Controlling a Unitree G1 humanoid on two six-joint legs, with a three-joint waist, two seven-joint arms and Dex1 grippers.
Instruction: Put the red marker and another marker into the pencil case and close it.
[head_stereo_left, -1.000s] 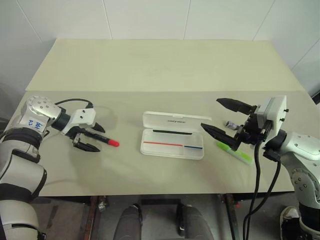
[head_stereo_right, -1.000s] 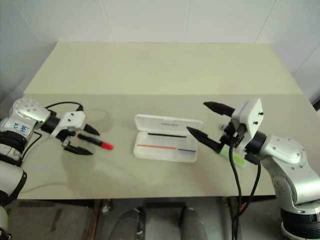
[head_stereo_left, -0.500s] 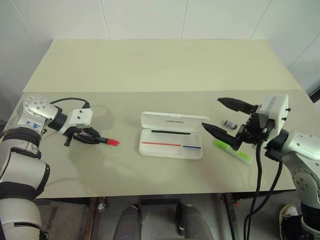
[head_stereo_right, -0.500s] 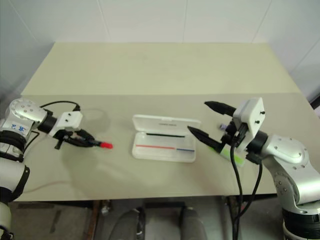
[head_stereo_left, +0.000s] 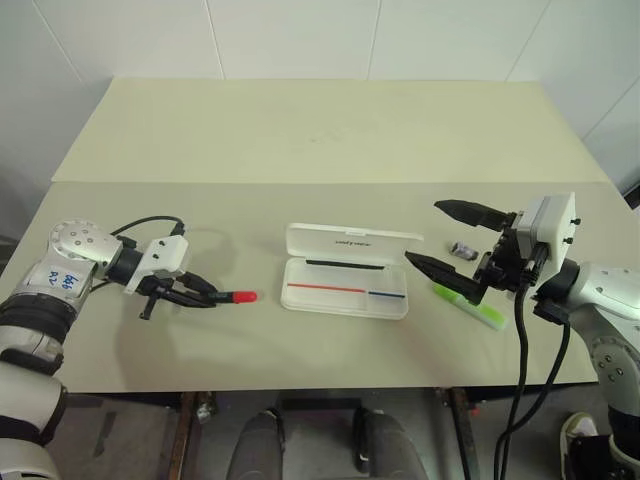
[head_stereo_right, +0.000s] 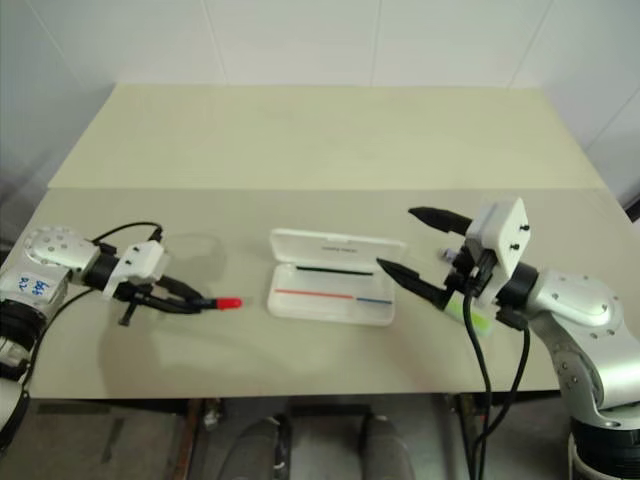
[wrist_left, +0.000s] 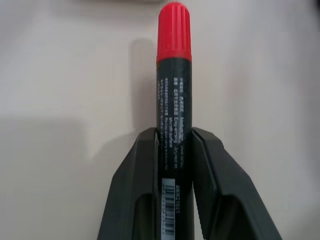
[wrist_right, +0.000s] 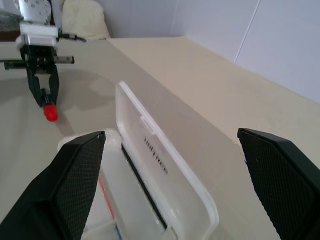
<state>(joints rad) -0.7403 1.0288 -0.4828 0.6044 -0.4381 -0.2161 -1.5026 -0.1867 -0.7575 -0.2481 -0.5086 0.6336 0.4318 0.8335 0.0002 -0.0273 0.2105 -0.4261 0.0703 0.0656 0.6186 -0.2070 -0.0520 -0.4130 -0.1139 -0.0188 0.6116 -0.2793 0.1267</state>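
Observation:
The lime-green highlighter (head_stereo_left: 470, 306) will fit lengthwise inside the pencil case's long compartment when the robot lowers it, because the red divider (head_stereo_left: 326, 288) borders that compartment.
My left gripper (head_stereo_left: 197, 291) is shut on the black barrel of the red marker (wrist_left: 172, 95), left of the pencil case. The marker's red cap (head_stereo_left: 244, 297) points toward the case and sits just above the table. The pencil case (head_stereo_left: 347, 270), a flat white box, lies open at the table's middle with its lid (wrist_right: 150, 142) tilted up at the back. The other marker, a lime-green highlighter (head_stereo_left: 468, 304), lies on the table right of the case. My right gripper (head_stereo_left: 425, 232) hangs open over the case's right end, above the highlighter, holding nothing.
A tiny dark grey stub (head_stereo_left: 462, 249) lies just behind the highlighter. The beige table (head_stereo_left: 320, 140) stretches far back to a white wall. Its front edge runs close below the case.
My left gripper has shut on the red marker, which it straddled open a second ago. It has since carried it a little toward the case and the front edge. The right arm has kept still.

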